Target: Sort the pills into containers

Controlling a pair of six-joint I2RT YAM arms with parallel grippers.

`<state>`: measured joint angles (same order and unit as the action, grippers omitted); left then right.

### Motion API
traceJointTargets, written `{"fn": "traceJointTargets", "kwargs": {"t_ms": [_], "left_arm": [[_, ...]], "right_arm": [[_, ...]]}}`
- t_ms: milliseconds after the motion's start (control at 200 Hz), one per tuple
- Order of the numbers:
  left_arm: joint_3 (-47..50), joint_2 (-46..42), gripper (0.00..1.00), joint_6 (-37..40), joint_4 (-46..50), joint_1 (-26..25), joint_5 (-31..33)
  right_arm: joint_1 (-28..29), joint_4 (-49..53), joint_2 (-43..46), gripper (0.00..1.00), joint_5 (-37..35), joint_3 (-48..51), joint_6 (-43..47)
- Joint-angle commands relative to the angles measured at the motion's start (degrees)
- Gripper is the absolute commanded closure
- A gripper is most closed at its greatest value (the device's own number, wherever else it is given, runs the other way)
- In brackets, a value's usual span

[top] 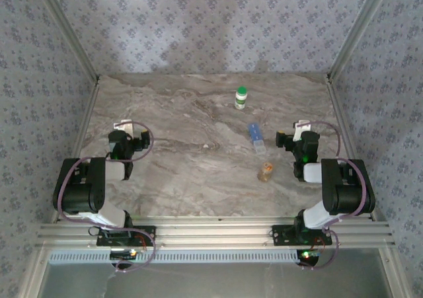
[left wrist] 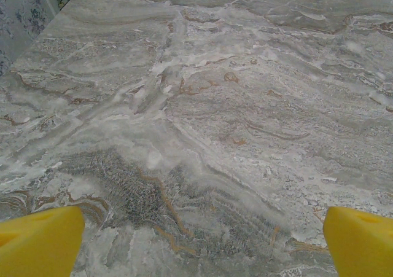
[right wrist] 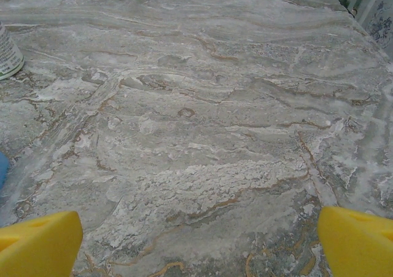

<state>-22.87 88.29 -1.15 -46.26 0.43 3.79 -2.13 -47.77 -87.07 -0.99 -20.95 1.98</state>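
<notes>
The pill box (top: 257, 139) is a long way from the robot's left gripper, so the right gripper should first take its blue end (top: 255, 131) and turn it crosswise near the middle.
A small translucent blue pill box, the containers (top: 256, 134), lies on the marble table right of centre; a sliver of its blue edge (right wrist: 2, 166) shows in the right wrist view. The pills are hidden. My left gripper (top: 127, 126) rests low over the table's left side, far from the box, open with only bare marble between its yellow fingertips (left wrist: 38, 243). My right gripper (top: 303, 127) sits just right of the box, also open, with nothing between its yellow fingertips (right wrist: 359, 240).
A white bottle with a green cap (top: 241, 98) stands upright behind the box, and its base (right wrist: 7, 53) shows in the right wrist view. A small amber bottle (top: 266, 172) stands in front of the box. Patterned walls enclose the table (top: 172, 146) on three sides.
</notes>
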Motion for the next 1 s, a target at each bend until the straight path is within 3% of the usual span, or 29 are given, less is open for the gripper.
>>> {"fn": "traceJointTargets", "kwargs": {"t_ms": [0,180,350,430,580,660,780,995], "left_arm": [[-0.86,-0.27,0.00,-0.07,-0.41,0.23,-1.07],[-0.64,-0.38,0.00,0.22,-0.63,0.02,-0.47],[-1.02,-3.89,0.00,0.03,2.66,-1.72,5.73],[-2.69,-7.45,0.01,-1.88,9.49,-2.56,12.05],[-7.85,-15.87,0.00,-13.85,28.13,-2.62,20.67],[-8.25,-20.00,0.00,-17.97,31.92,-2.51,18.83],[-4.25,-22.96,0.00,-19.89,24.21,-2.35,9.00],[-3.67,-23.08,0.00,-20.04,20.45,-2.92,0.05]], "right_arm": [[-0.31,1.10,-0.30,0.00,0.41,-1.29,-0.84],[0.58,4.82,1.29,0.00,1.21,-2.91,0.82],[5.93,30.74,6.25,0.00,-6.55,-15.10,1.01],[8.76,40.99,5.57,0.00,-10.24,-21.74,-0.89],[13.47,55.59,1.67,0.00,-6.91,-32.97,-0.71],[15.45,61.81,-1.05,0.00,-2.72,-37.30,-0.33],[16.47,66.58,-5.65,0.03,3.20,-40.81,0.97],[16.04,72.20,-15.82,0.11,4.98,-49.51,6.34]]}}
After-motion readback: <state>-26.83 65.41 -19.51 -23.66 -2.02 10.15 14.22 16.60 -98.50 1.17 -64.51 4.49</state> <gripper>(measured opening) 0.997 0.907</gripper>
